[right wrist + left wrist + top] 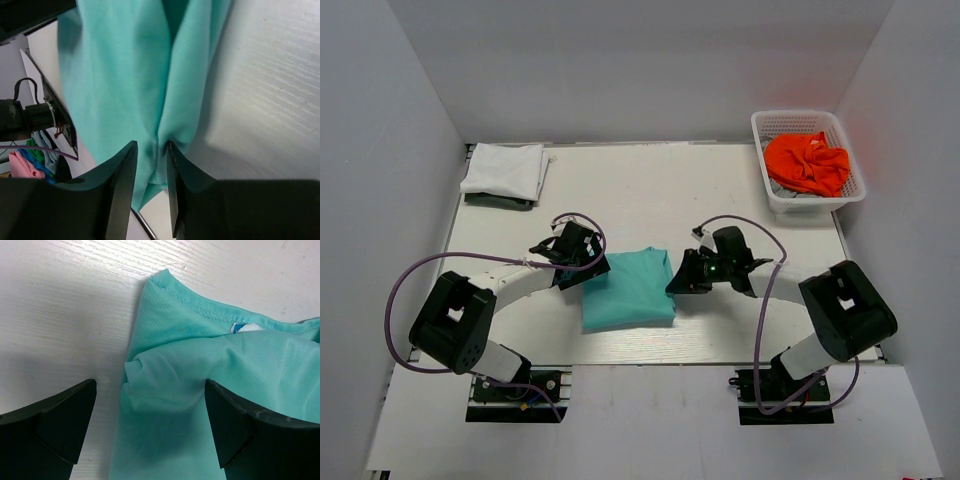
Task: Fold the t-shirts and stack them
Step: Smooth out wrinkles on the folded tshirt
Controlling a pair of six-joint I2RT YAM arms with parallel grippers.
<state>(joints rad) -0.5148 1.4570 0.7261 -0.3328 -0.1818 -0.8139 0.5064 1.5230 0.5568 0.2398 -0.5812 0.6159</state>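
The teal t-shirt's side edge (167, 107) is bunched into a crease at my right gripper, so next I pinch the t-shirt's top layer (145, 122) again, lift it and lay it down straighter.
A teal t-shirt (628, 288) lies folded in a rough rectangle at the table's middle front. My left gripper (590, 266) is open at its upper left corner; in the left wrist view (150, 392) its jaws straddle the shirt's edge (200, 365), one finger over bare table. My right gripper (678, 280) is at the shirt's right edge; in the right wrist view (151, 147) its jaws are nearly closed with a pinched ridge of teal cloth (125, 75) between them. A folded white t-shirt (505, 168) lies on a dark one (498, 201) at the back left. An orange t-shirt (807, 162) is bunched in the basket.
The white plastic mesh basket (762, 128) stands at the back right corner. Grey walls close in the left, right and back sides of the white table (650, 190). Purple cables loop from both arms over the table near the teal shirt.
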